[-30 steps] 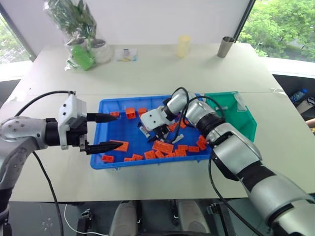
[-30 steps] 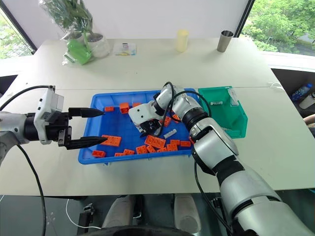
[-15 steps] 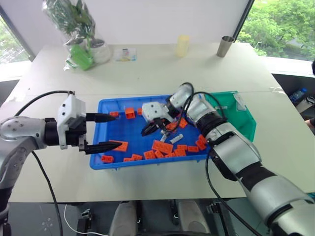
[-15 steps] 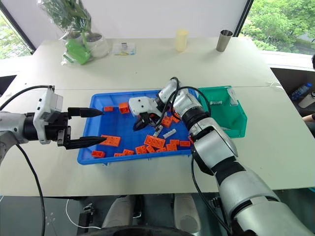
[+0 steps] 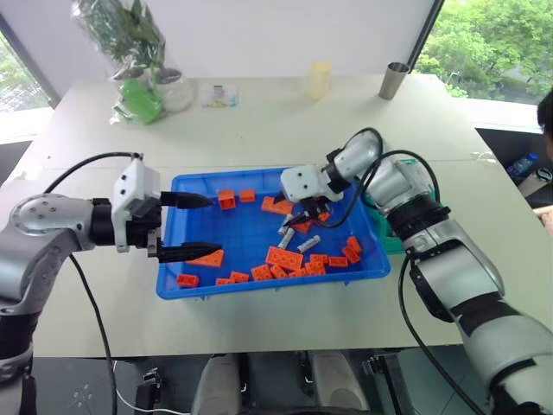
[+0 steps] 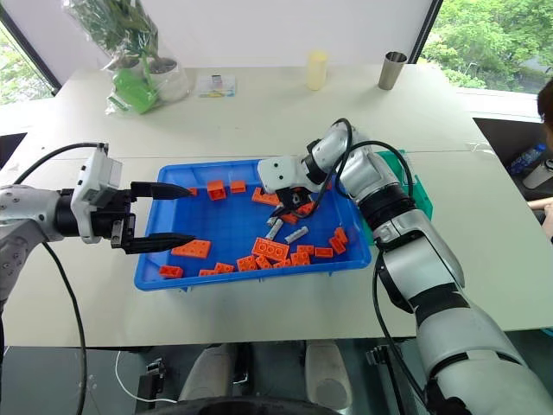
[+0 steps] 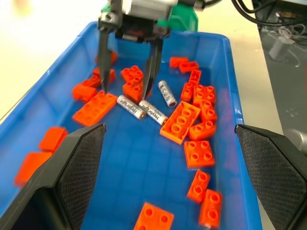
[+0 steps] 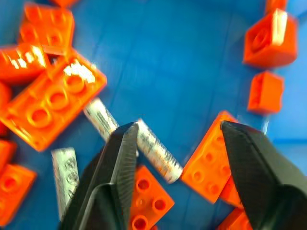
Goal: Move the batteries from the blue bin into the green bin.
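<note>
My right gripper should turn square to the battery's sides (image 8: 157, 151) before it closes, because the battery is at a slant between its fingers next to an orange brick (image 8: 211, 158).
The blue bin (image 5: 192, 290) sits mid-table with many orange bricks in it. Three silver batteries (image 7: 153, 111) lie loose on its floor near the middle, also visible from the head (image 5: 308, 244). My right gripper (image 5: 302, 214) hangs just above them, open, with nothing in it; one battery (image 8: 156, 151) lies below the gap between its fingers (image 8: 115, 177). At the bin's left rim my left gripper (image 5: 214, 226) is open and empty, pointing across the bin. The green bin (image 6: 421, 197) stands against the blue bin's right side, mostly hidden behind my right arm.
At the table's far edge stand a bagged plant (image 5: 143, 65), a small card (image 5: 223, 95), a pale yellow cup (image 5: 320, 80) and a metal cup (image 5: 395, 80). A person (image 5: 546, 117) is at the right edge of view. Orange bricks (image 5: 285, 258) crowd the bin's near side.
My right gripper has risen and swung right across the bin, and its jaws now stand apart. The blue bin's right end is now less hidden by my right arm. My left gripper has moved a little to the right.
</note>
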You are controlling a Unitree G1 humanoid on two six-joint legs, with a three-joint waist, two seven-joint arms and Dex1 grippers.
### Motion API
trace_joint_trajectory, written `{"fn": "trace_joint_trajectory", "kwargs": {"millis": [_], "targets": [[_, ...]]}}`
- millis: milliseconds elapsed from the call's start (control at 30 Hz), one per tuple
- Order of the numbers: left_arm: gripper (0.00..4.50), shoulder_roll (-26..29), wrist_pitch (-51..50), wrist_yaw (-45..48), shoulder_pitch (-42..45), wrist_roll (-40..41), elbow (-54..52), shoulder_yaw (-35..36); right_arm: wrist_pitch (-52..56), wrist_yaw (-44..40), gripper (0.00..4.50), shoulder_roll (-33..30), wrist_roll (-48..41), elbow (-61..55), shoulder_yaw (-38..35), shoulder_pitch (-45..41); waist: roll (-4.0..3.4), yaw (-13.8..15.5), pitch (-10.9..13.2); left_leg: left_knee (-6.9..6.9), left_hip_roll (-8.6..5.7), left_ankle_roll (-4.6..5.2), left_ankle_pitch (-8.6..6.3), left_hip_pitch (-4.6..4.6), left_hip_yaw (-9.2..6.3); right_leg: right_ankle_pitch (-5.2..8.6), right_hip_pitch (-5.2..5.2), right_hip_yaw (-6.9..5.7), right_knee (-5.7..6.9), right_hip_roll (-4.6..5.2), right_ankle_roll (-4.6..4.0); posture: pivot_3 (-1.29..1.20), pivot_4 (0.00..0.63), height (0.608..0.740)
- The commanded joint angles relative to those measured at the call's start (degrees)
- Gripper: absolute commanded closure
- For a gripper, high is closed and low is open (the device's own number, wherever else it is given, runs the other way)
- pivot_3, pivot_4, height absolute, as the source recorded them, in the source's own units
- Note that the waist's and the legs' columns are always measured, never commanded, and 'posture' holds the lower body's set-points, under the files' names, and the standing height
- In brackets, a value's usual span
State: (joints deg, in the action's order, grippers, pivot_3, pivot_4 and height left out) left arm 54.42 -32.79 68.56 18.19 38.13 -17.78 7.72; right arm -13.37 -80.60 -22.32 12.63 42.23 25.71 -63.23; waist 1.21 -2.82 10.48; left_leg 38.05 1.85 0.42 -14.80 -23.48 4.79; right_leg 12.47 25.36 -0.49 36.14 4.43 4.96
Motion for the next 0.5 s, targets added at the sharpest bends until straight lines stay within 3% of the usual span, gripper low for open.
{"fn": "trace_joint_trajectory", "kwargs": {"millis": [33,300,500], "targets": [[0.0,0.1,0.6,0.1,0.5,0.3,-0.6,1.2,-5.5,2.4,2.0,1.4,1.3,3.1,0.7,-2.7,0.0,0.1,0.0,0.0,0.0,0.0,0.0,0.0,0.01,0.0,0.0,0.0,0.0,0.0,0.0,0.0,0.15,0.736],[0.0,0.5,-0.2,-1.0,-1.3,1.1,-2.2,3.0,-18.8,5.5,2.0,1.9,5.6,12.0,3.4,-4.7,0.01,0.4,0.0,0.02,-0.01,0.0,0.0,0.0,-0.03,0.02,-0.05,0.01,-0.01,0.07,-0.04,0.0,0.15,0.736],[0.0,0.8,-0.7,-1.7,-2.2,1.4,-3.0,4.1,-13.6,1.8,2.0,4.3,0.8,16.0,-0.9,-8.1,0.0,0.1,0.0,0.01,0.01,0.0,0.01,0.0,-0.08,0.01,-0.02,0.01,0.0,0.06,-0.02,0.0,0.15,0.736]]}}
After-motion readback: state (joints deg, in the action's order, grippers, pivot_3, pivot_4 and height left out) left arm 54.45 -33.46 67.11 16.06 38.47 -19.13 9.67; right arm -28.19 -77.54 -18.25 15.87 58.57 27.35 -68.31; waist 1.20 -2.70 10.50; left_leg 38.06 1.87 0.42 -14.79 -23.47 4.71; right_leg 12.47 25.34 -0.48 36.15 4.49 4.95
